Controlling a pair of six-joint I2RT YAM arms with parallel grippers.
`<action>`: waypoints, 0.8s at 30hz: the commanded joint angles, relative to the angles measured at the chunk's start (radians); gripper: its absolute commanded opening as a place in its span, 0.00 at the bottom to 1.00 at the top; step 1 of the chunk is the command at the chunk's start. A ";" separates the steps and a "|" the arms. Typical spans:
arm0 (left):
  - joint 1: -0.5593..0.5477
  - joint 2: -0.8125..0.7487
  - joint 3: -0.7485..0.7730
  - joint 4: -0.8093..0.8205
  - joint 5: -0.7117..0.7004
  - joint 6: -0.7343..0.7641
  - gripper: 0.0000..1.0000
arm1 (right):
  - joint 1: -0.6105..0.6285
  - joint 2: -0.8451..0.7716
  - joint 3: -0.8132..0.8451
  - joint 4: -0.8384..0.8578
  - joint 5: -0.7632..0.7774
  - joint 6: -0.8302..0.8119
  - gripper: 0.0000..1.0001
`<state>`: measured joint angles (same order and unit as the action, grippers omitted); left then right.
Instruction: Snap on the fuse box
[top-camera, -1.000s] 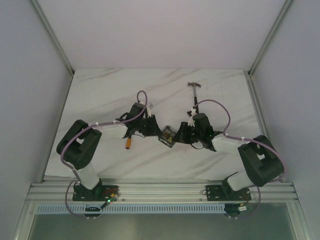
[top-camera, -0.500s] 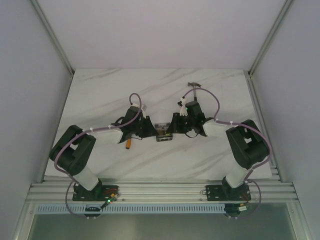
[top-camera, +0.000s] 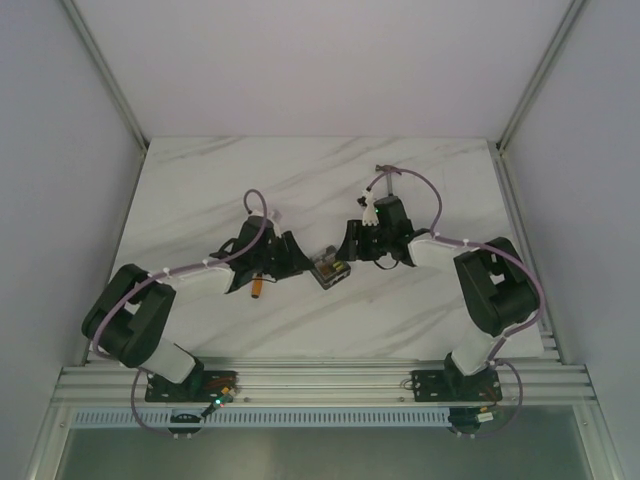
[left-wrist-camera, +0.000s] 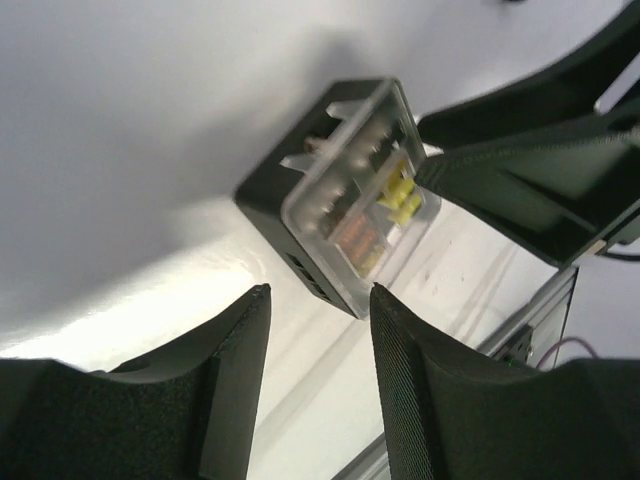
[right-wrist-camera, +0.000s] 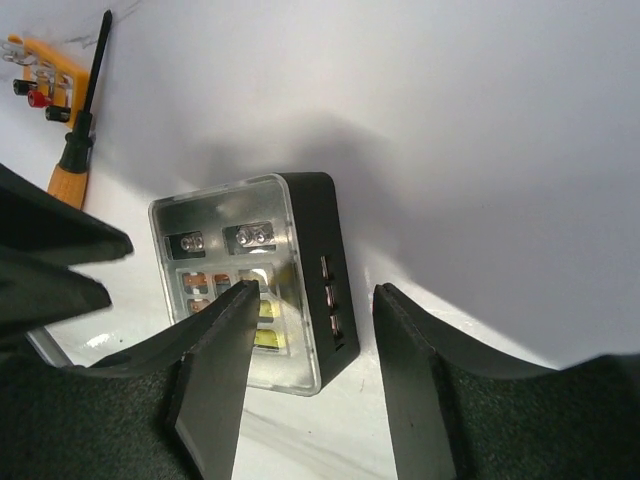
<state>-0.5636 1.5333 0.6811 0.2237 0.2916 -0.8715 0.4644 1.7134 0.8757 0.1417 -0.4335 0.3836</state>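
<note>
Next, I turn the fuse box straighter before both my grippers back away and leave it on the table, because the fuse box lies crooked with a corner (left-wrist-camera: 354, 305) toward my left gripper.
The fuse box (top-camera: 330, 268) is a small black square box with a clear lid on top, and it rests on the marble table between my two grippers. In the left wrist view the fuse box (left-wrist-camera: 345, 190) lies just beyond my left gripper (left-wrist-camera: 320, 292), which is open with only bare table between its fingers. My right gripper (right-wrist-camera: 315, 290) is open too. One of its fingers hovers over the lid of the fuse box (right-wrist-camera: 250, 235) and the other stands beside the black side wall. From above, the left gripper (top-camera: 303, 262) and right gripper (top-camera: 348, 245) flank the box closely.
A screwdriver with an orange handle (right-wrist-camera: 75, 160) lies left of the box, beside a small orange block (right-wrist-camera: 40, 75). From above, that handle (top-camera: 258, 287) shows under my left arm. A hammer (top-camera: 385, 171) lies at the back, behind my right arm.
Both grippers have opened wider and eased off the fuse box. The box has turned a little and now sits free on the table. My left arm has moved to the left and a little up.
</note>
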 joint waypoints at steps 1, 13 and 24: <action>0.058 -0.027 -0.017 -0.003 -0.030 -0.012 0.54 | -0.008 -0.012 0.025 0.033 -0.024 -0.013 0.56; 0.078 0.124 0.083 0.044 0.026 0.016 0.48 | -0.016 0.094 0.104 0.073 -0.089 0.008 0.54; 0.060 0.203 0.043 0.135 0.114 -0.023 0.28 | 0.009 0.202 0.085 0.111 -0.179 0.005 0.43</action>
<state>-0.4839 1.6955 0.7521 0.3065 0.3561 -0.8780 0.4522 1.8595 0.9585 0.2546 -0.5713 0.3992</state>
